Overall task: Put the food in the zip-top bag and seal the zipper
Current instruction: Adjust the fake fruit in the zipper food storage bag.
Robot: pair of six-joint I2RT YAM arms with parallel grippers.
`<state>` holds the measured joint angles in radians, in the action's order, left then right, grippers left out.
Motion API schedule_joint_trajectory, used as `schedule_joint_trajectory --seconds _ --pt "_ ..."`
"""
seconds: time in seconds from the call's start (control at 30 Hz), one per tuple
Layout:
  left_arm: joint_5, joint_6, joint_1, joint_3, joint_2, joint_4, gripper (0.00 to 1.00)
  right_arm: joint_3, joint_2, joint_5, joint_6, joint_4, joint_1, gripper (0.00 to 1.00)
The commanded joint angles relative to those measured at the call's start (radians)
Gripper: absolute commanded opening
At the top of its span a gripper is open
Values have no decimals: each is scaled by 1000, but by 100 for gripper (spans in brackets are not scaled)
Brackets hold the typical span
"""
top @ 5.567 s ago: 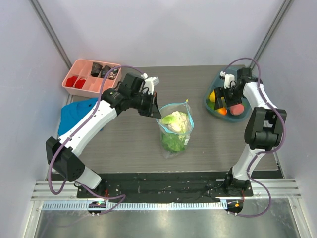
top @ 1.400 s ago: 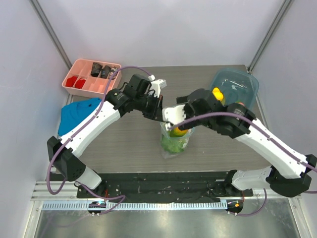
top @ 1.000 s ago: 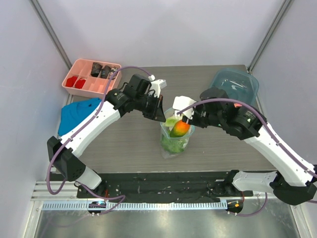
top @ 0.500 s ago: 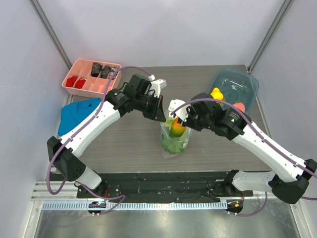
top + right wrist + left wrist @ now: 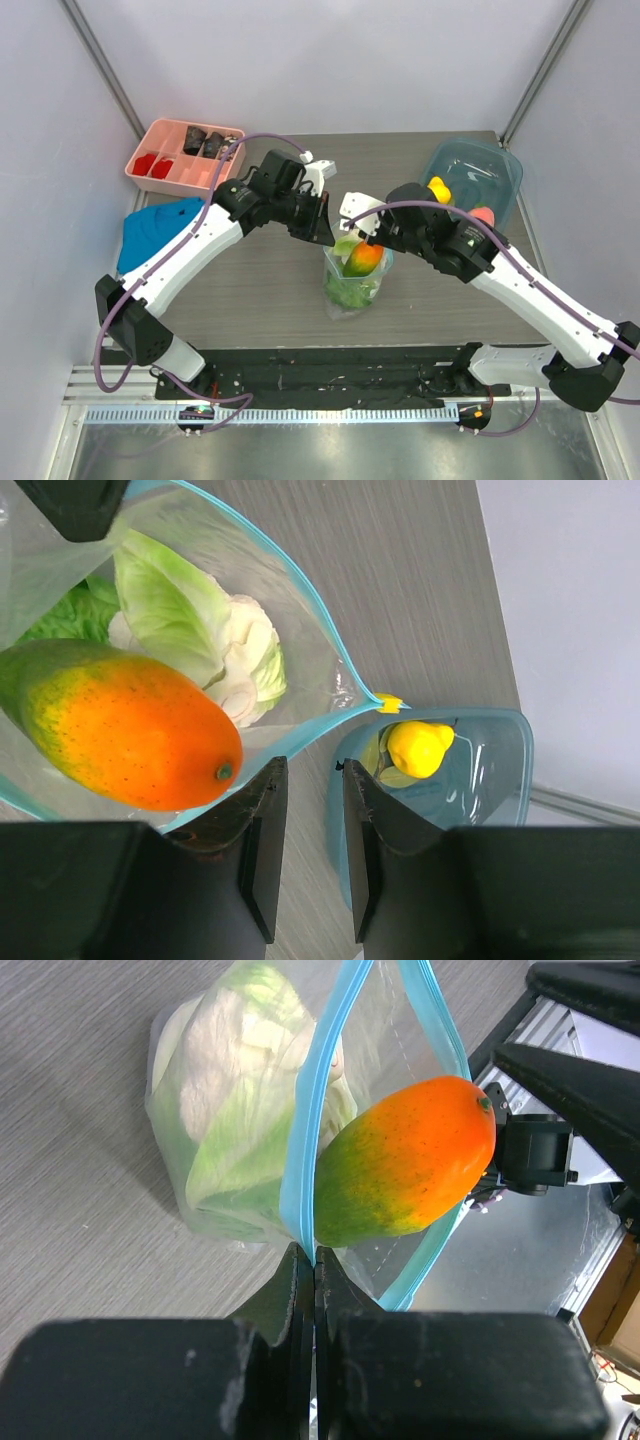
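Note:
The fruit's orange end (image 5: 373, 251) sits high against the bag's zipper rim. Next, my right gripper moves the fruit deeper into the bag (image 5: 349, 289) before it gets the red fruit.
The clear zip-top bag (image 5: 350, 285) stands mid-table with its mouth held up. My left gripper (image 5: 325, 234) (image 5: 315, 1252) is shut on the light-blue zipper (image 5: 310, 1150) at one side of the mouth. A white cauliflower with pale green leaves (image 5: 235, 1110) (image 5: 185, 620) lies inside. An orange-and-green fruit (image 5: 364, 259) (image 5: 125, 730) sits in the bag's mouth. My right gripper (image 5: 370, 240) (image 5: 312, 770) hovers just beside that fruit, open, with table and the teal bowl's edge showing between its fingers. A yellow fruit (image 5: 437, 188) (image 5: 418, 746) and a red fruit (image 5: 483, 215) lie in the teal bowl (image 5: 500, 165).
A pink compartment tray (image 5: 150, 135) with dark and red pieces stands at the back left. A blue folded cloth (image 5: 155, 230) lies at the left edge. The teal bowl (image 5: 480, 780) is close behind my right fingers. Grey walls enclose the table.
My right arm has moved from the bowl to over the bag's mouth, uncovering the fruits in the bowl. The orange-and-green fruit is now in the mouth. The left arm has moved slightly to the right.

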<state>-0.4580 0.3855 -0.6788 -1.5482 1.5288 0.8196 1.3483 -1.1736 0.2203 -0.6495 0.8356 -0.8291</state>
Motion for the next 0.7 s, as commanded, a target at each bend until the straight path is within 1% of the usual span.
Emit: schedule_joint_trajectory --seconds 0.0,0.07,0.3,0.53,0.57,0.6,0.63,0.67 --pt "-34 6 1 -30 -7 -39 0 22 -17 -64 8 -27 1 34" --pt "-36 6 2 -32 -6 -37 0 14 -23 -106 20 -12 -2 34" --pt "-37 4 1 -32 -7 -36 0 8 -27 -174 85 0 -53 34" --pt "-38 9 1 -33 -1 -37 0 -26 -35 -193 166 -44 -128 36" --pt "-34 6 1 -35 -1 -33 0 -25 -38 -178 168 -47 -128 37" --pt "-31 4 1 -35 -1 -33 0 -9 -43 -123 166 -44 -125 39" --pt "-28 6 1 -30 -2 -36 0 3 -43 -104 159 -33 -117 44" --pt "-30 9 1 -29 -1 -37 0 20 -44 -96 162 -24 -101 51"
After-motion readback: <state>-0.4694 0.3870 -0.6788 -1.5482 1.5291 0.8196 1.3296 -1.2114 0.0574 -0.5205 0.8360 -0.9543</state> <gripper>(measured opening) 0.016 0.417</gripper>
